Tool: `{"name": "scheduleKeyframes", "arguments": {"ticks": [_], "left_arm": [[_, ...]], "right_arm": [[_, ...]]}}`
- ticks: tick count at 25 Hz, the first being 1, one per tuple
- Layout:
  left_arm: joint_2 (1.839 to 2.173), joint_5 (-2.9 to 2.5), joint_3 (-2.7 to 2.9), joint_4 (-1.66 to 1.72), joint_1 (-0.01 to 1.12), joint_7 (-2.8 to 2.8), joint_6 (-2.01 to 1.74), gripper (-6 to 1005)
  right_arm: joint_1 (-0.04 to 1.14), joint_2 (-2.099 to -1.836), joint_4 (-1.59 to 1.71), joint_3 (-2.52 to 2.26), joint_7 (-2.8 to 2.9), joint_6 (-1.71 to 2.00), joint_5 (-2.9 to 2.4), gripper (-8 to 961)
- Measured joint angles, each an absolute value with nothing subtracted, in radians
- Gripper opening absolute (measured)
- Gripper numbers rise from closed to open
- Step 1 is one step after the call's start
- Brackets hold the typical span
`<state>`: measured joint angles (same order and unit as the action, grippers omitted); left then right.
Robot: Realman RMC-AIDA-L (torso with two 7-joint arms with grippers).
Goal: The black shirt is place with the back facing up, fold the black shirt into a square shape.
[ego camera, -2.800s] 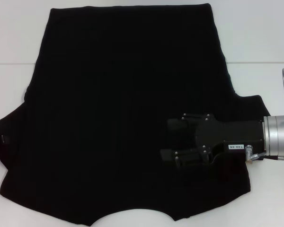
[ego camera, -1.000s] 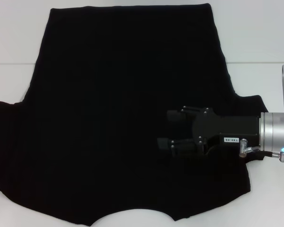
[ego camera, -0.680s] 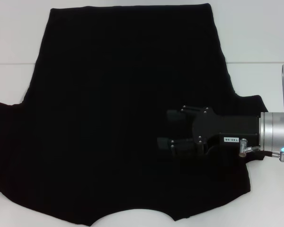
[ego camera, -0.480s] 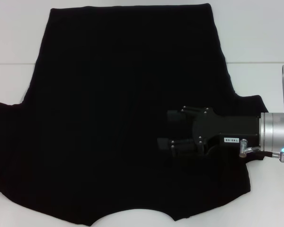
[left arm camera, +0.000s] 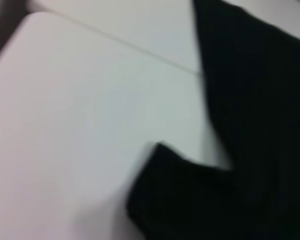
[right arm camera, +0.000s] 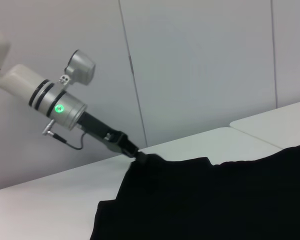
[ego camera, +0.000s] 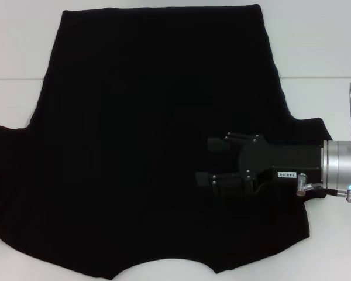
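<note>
My left gripper is holding the sleeve's end beside the flat shirt body [ego camera: 73, 149]. I keep folding the sleeve inward until it lies on that body, then let go.
The black shirt's body [ego camera: 152, 117] lies spread flat on the white table [ego camera: 322, 41], plain side up, with its hem at the far side and its neckline at the near edge. My right gripper [ego camera: 206, 161] reaches in from the right, low over the shirt's right half, and it is open. The head view does not show my left gripper. In the right wrist view the left gripper [right arm camera: 134, 154] sits at the tip of the far sleeve [right arm camera: 145, 162]. The left wrist view shows that sleeve [left arm camera: 190, 200] lifted off the table beside the shirt body [left arm camera: 260, 100].
A seam [ego camera: 322, 77] runs across the white table behind the sleeves. Bare table lies to the left [left arm camera: 65, 125] and right of the shirt. A grey panelled wall [right arm camera: 200, 60] stands behind the table.
Since the earliest frame the left sleeve has been spread out leftward and the left gripper has left the head view. The right gripper shifted slightly away from the near edge. Over the last second the right gripper moves slightly.
</note>
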<state>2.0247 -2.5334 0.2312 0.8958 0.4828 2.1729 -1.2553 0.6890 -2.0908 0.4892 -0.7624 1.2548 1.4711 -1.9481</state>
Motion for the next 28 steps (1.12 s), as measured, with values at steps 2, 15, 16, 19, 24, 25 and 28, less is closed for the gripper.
{"name": "scheduleKeyframes", "arguments": {"ticks": [2,15,16,19,24,25,28], "left_arm": [[2.025,-2.520,0.237,0.887,0.506,2.165,-1.271,8],[2.060,-2.417,0.275,0.802,0.603,1.988,-1.472,9],[2.063,-2.410,0.278,0.790,0.601,1.973,-1.473,9],[2.066,-2.384,0.287,0.733,0.600,1.934,-1.477,9],[2.076,-2.367,0.293,0.675,0.612,1.906,-1.472,75],[2.079,-2.364,0.293,0.674,0.613,1.904,-1.473,88],[2.083,-2.336,0.293,0.673,0.618,1.895,-1.516,127]], "right_arm": [[0.688,-2.091,0.489,-0.762,1.255,1.471,-1.948,893],[0.678,-2.090,0.488,-0.765,1.255,1.471,-1.948,891],[0.677,-2.089,0.488,-0.765,1.255,1.471,-1.948,890],[0.676,-2.088,0.488,-0.763,1.255,1.471,-1.948,890],[0.679,-2.088,0.491,-0.756,1.257,1.465,-1.948,889],[0.680,-2.087,0.492,-0.753,1.260,1.458,-1.948,889],[0.681,-2.079,0.494,-0.749,1.283,1.433,-1.948,888]]}}
